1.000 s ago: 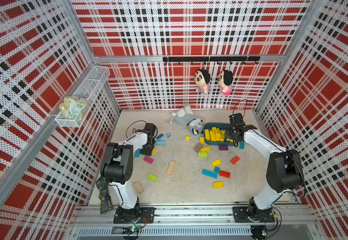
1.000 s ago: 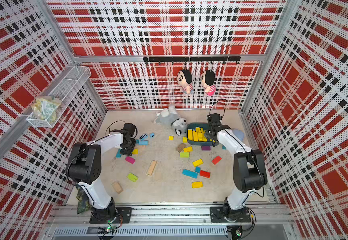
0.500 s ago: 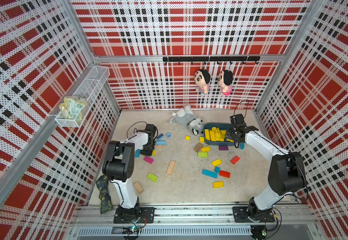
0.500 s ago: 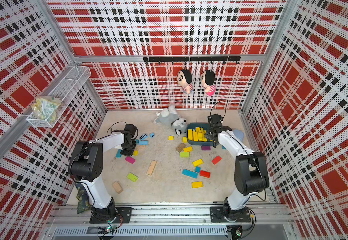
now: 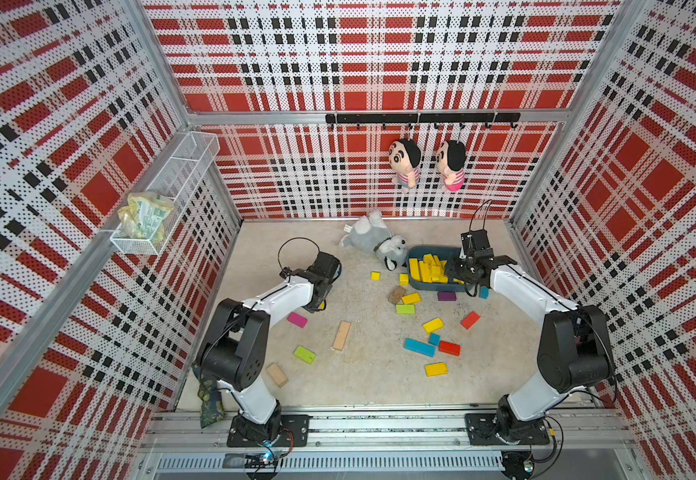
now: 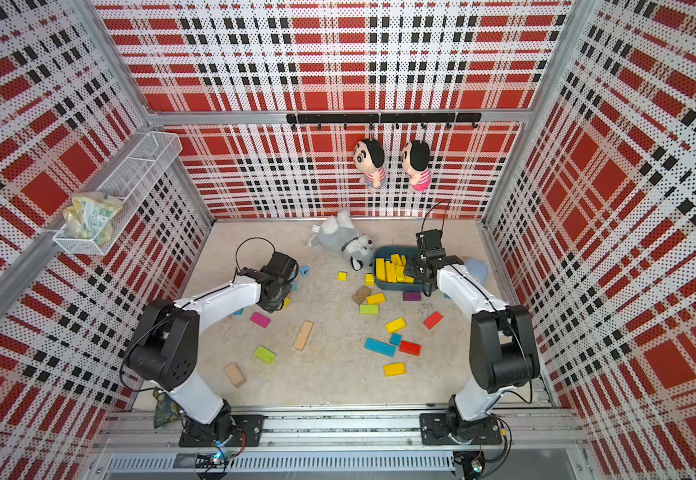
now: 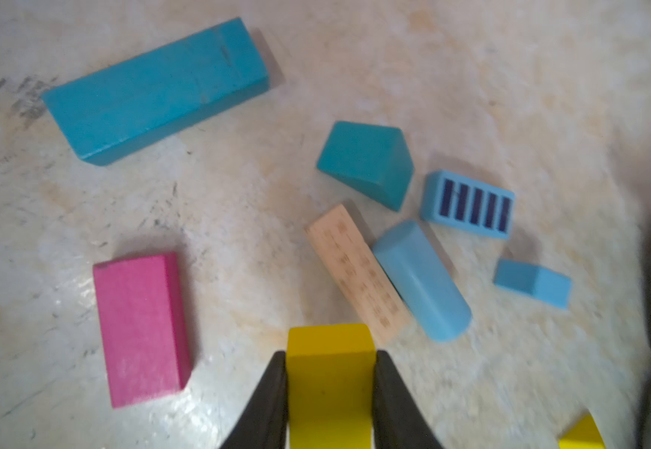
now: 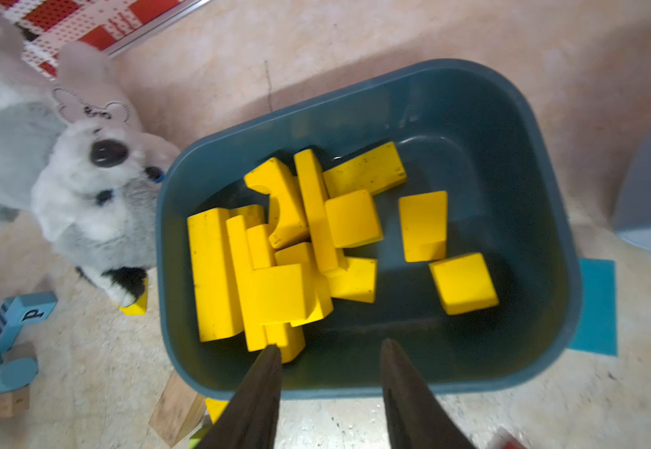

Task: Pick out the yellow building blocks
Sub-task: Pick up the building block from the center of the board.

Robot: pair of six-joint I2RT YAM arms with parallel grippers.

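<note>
My right gripper should keep moving toward the yellow block's loose end (image 5: 322,304), which sticks out from my left gripper's fingers, until its own fingers close on that end.
In the left wrist view my left gripper (image 7: 329,357) is shut on a yellow building block (image 7: 329,338), low over the floor with the black fingers pressed on both its sides. Another yellow piece (image 7: 582,437) peeks in at the frame's edge. In a top view the left gripper (image 5: 319,302) is mostly hidden under its wrist. My right gripper (image 8: 329,348) hangs open and empty over the near wall of a blue-grey tub (image 8: 471,116) holding several yellow blocks (image 8: 351,217). Loose yellow blocks (image 5: 433,325) lie on the floor, one near the front (image 5: 435,369).
A grey plush dog (image 5: 373,245) lies beside the tub (image 5: 425,251). Scattered around are a pink block (image 7: 141,330), a teal bar (image 7: 156,91), a wood piece (image 7: 359,272), lime bricks (image 5: 304,354), a wood plank (image 5: 341,335), and blue (image 5: 419,347) and red (image 5: 449,348) blocks.
My left gripper has closed onto the yellow block. The right arm has hardly moved and its gripper stays open over the tub.
</note>
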